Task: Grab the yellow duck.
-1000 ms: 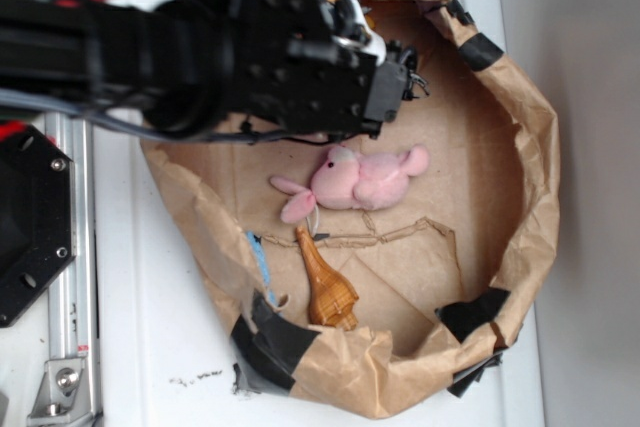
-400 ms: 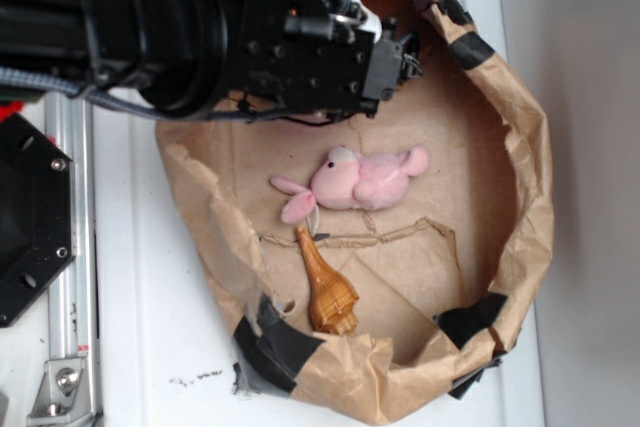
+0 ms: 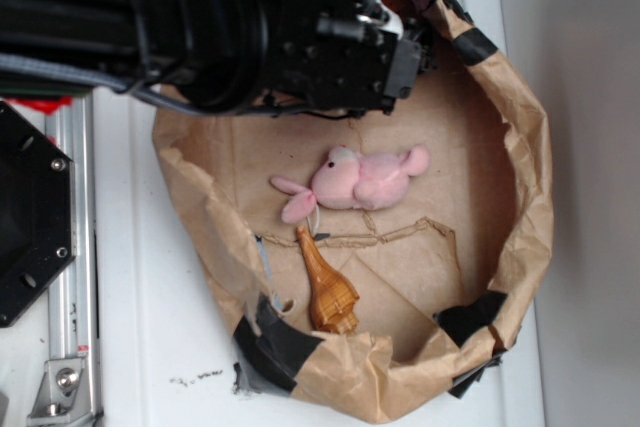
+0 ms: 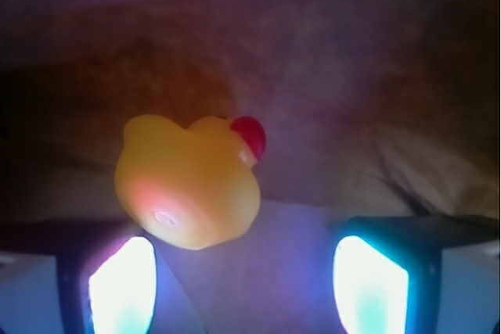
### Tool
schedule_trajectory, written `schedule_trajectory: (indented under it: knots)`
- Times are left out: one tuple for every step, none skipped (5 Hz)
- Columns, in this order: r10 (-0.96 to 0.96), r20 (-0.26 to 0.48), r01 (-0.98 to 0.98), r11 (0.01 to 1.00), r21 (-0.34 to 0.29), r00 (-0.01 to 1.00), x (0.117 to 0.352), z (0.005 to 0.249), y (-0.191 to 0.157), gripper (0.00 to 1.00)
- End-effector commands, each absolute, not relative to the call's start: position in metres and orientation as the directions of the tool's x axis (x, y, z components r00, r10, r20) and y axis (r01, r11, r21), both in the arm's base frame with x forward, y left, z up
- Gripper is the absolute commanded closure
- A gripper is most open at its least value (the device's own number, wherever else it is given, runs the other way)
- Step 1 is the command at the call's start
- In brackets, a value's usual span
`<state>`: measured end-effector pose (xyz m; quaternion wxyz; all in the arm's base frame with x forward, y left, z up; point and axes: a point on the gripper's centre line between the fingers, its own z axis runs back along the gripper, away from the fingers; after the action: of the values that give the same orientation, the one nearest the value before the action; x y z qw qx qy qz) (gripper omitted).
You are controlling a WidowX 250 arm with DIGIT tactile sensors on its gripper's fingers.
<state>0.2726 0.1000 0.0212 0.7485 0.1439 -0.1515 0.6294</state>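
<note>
The yellow duck (image 4: pixel 188 181) lies past the ends of my gripper's fingers and off toward one finger. Next, I shift my gripper over and reach further, so my fingers are on both sides of its body (image 4: pixel 186 197) before they close.
The yellow duck (image 4: pixel 188 185) with its red-orange beak lies on its side on brown paper, seen only in the wrist view, just ahead of my open gripper (image 4: pixel 246 287) and nearer the left finger. The two fingers (image 4: pixel 121 287) stand wide apart, with nothing between them. In the exterior view the gripper (image 3: pixel 425 52) is at the back of the brown paper nest (image 3: pixel 520 197), near its taped rim, and the arm hides the duck there.
A pink plush animal (image 3: pixel 355 179) lies in the middle of the nest. An amber-brown bottle-shaped toy (image 3: pixel 328 289) lies in front of it. The crumpled paper walls with black tape (image 3: pixel 275 337) rise all around. A metal rail (image 3: pixel 65 277) runs along the left.
The arm has moved up and to the right, toward the nest's back rim. The plush and the amber toy have not moved.
</note>
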Motion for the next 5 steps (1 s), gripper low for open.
schedule_trajectory:
  knots:
    - [0.869, 0.483, -0.989, 0.143, -0.031, 0.110, 0.262, 0.027, 0.124, 0.00]
    - [0.867, 0.482, -0.983, 0.174, -0.051, 0.128, 0.262, 0.035, 0.126, 0.00]
    - [0.854, 0.505, -0.986, 0.165, -0.030, 0.128, 0.257, 0.036, 0.131, 0.08]
    - [0.854, 0.506, -0.987, 0.157, -0.032, 0.119, 0.255, 0.031, 0.138, 1.00]
    - [0.852, 0.507, -0.985, 0.170, -0.035, 0.129, 0.256, 0.033, 0.135, 1.00]
